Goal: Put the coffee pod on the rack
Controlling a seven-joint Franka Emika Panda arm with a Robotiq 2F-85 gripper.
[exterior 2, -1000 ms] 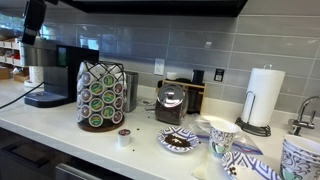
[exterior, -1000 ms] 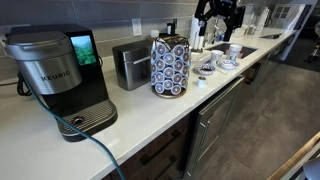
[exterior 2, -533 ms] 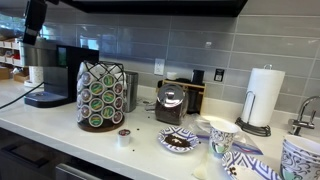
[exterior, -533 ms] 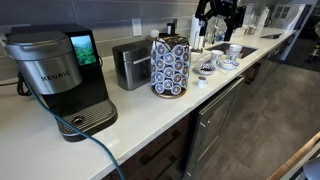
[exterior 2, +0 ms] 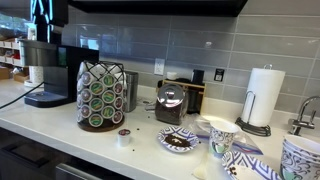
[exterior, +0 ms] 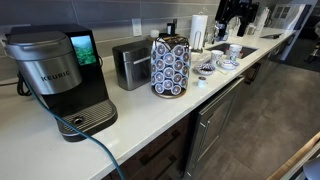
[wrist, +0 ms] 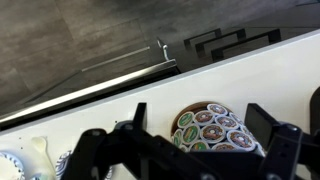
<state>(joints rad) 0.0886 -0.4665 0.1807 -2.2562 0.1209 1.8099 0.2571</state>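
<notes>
The coffee pod is away from my open gripper, slanted over the rack [wrist: 213, 125], so I should turn square to the counter and move above the pod [exterior 2: 124, 138] before lowering.
The rack [exterior: 170, 65] is a tall dark-wire carousel full of pods, standing on the white counter beside the silver bin [exterior: 130, 63]; it also shows in an exterior view [exterior 2: 100, 95]. A single coffee pod [exterior 2: 124, 137] sits on the counter in front of the rack. My gripper [exterior: 236, 14] hangs high above the counter, only partly inside both exterior views [exterior 2: 44, 10]. In the wrist view my gripper [wrist: 200, 112] is open and empty, and the rack's top [wrist: 215, 128] shows far below between the fingers [wrist: 138, 115].
A black Keurig machine [exterior: 60, 75] with a blue cable stands past the bin. On the rack's other side are a jar of coffee beans [exterior 2: 172, 103], a plate of grounds [exterior 2: 180, 141], a patterned mug [exterior 2: 222, 135], a paper towel roll [exterior 2: 265, 95] and more dishes.
My gripper has shifted sideways, still near the top edge in both exterior views. The pod and rack have not moved.
</notes>
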